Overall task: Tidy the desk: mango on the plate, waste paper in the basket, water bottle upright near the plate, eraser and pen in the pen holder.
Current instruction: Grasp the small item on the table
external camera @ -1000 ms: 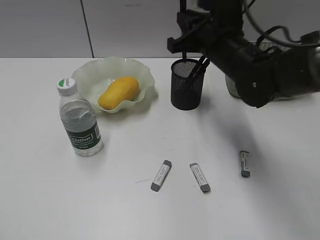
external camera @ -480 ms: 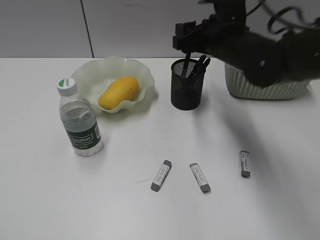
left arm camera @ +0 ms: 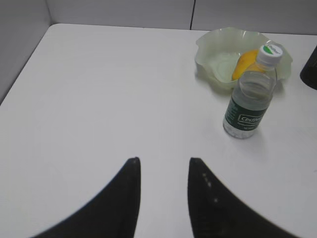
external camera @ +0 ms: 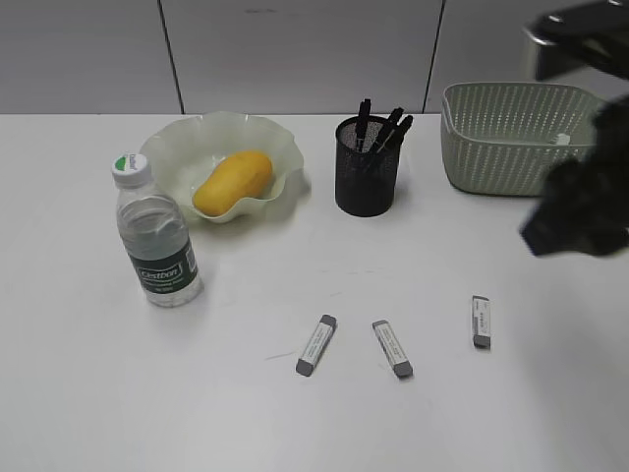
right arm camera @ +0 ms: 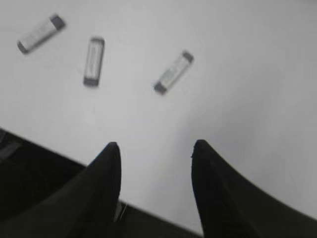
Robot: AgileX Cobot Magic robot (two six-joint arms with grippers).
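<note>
The black pen holder [external camera: 368, 167] is taller than the grey-and-white eraser [external camera: 315, 345], so the eraser will go down below the pen holder's rim when the robot drops it in.
The mango [external camera: 232, 182] lies in the wavy green plate [external camera: 169, 147]. The water bottle [external camera: 157, 236] stands upright left of the plate on the desk [external camera: 118, 393]. The black pen holder [external camera: 367, 177] holds several black pens [external camera: 381, 126]. Three erasers lie on the desk: [external camera: 316, 345], [external camera: 392, 348], [external camera: 481, 321]. A bit of white paper [external camera: 562, 140] shows inside the basket [external camera: 501, 147]. My right arm [external camera: 580, 211] is blurred at the right edge. My right gripper [right arm camera: 156, 146] is open and empty, above the desk near the erasers [right arm camera: 173, 73]. My left gripper [left arm camera: 163, 161] is open and empty over bare desk.
In the left wrist view the bottle [left arm camera: 250, 99] stands in front of the plate [left arm camera: 215, 52] with the mango [left arm camera: 241, 63], well ahead and to the right of the jaws. The desk's left edge meets a grey wall [left arm camera: 20, 39].
My right arm has swung from above the pen holder to the far right. Pens now stand free in the holder, and the basket has come mostly into view, its right end still hidden by the arm.
</note>
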